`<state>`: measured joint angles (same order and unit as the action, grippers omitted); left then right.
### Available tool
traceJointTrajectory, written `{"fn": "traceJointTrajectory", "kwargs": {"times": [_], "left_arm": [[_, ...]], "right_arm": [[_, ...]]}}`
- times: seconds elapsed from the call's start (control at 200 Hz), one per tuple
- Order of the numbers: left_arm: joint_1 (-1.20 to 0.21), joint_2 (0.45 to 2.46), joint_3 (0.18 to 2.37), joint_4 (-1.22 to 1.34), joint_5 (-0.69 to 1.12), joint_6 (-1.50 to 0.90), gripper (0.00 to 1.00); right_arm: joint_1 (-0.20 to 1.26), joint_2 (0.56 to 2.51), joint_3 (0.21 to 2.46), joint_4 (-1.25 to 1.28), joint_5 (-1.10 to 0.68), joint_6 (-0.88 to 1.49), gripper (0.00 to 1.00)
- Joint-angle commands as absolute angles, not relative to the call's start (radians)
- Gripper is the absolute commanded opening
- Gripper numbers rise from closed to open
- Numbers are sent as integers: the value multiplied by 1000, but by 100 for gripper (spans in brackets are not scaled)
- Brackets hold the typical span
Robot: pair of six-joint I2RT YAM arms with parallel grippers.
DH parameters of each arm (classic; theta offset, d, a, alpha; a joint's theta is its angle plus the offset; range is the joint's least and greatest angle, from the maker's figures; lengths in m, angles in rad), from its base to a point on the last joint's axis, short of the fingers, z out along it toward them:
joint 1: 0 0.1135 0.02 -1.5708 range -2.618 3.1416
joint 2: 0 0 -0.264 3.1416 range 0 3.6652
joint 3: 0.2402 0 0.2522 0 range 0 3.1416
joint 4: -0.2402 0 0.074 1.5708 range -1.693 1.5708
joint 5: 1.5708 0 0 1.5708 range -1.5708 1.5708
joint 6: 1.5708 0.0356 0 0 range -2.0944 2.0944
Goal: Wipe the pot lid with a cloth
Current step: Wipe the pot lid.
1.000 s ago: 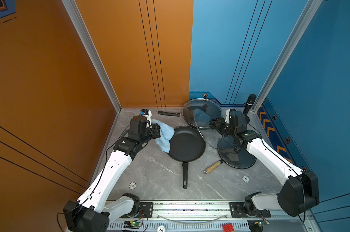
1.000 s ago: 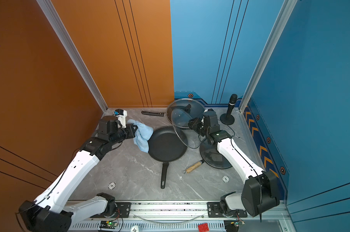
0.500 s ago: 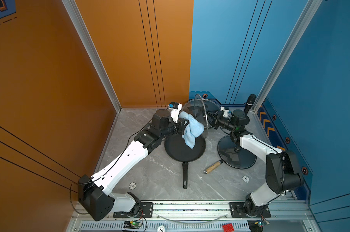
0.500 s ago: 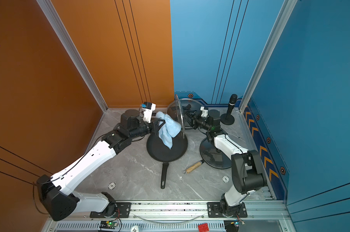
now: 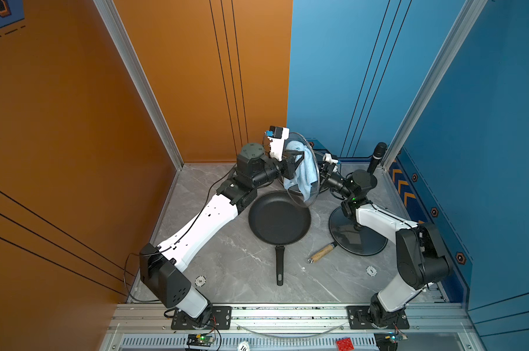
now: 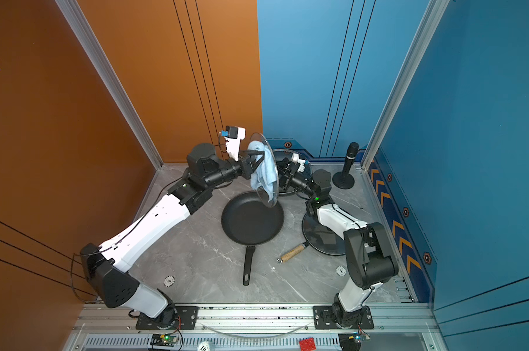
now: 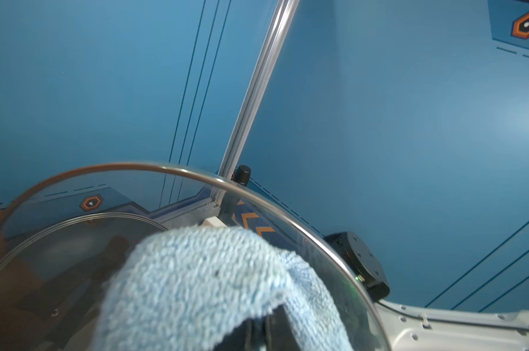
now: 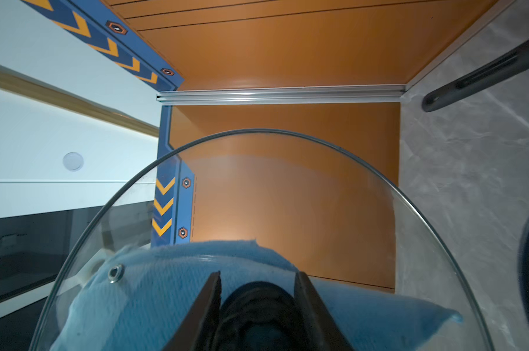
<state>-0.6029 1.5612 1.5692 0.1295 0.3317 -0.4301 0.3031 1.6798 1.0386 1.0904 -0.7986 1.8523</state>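
Note:
I should move my left gripper back while my right gripper turns the lid (image 5: 317, 166), because the cloth covers the near part of the lid and leaves its far glass (image 8: 276, 190) uncovered.
The glass pot lid (image 5: 311, 199) stands on edge in the air above the far rim of a frying pan; both top views show it, and it appears again (image 6: 273, 199). My right gripper (image 5: 325, 174) comes at it from the right and is shut on the lid's black knob (image 8: 257, 307). My left gripper (image 5: 298, 158) reaches in from the left and is shut on the light-blue cloth (image 5: 302, 174). The cloth drapes over its fingers and lies flat against the lid's other face (image 7: 59, 243). The right wrist view shows the cloth (image 8: 150, 291) through the glass.
A black frying pan (image 5: 280, 217) lies mid-table, handle toward the front. A second glass lid (image 6: 287, 153) lies flat behind the held one. At right sits a dark round pan (image 5: 363, 243) with a wooden handle (image 5: 321, 252). A microphone on a stand (image 5: 377, 156) is in the back right corner.
My left arm swung the cloth from left of the frying pan over to the lid. My right arm turned the held lid upright, and both now sit slightly higher.

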Motion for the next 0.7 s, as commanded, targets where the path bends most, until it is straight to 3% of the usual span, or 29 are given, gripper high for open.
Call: {"fn": "traceJointTrajectory", "kwargs": {"times": [0.0, 0.38, 0.696], "left_arm": [[-582, 1603, 1526, 242, 235, -487, 0], [-528, 1612, 1367, 88, -97, -489, 0], [-561, 1562, 1424, -68, -175, -418, 0]], "right_arm": [[351, 1707, 1060, 1386, -754, 1979, 13], [357, 1683, 1113, 1404, -727, 2013, 10], [293, 1695, 1136, 1390, -759, 2038, 10]]}}
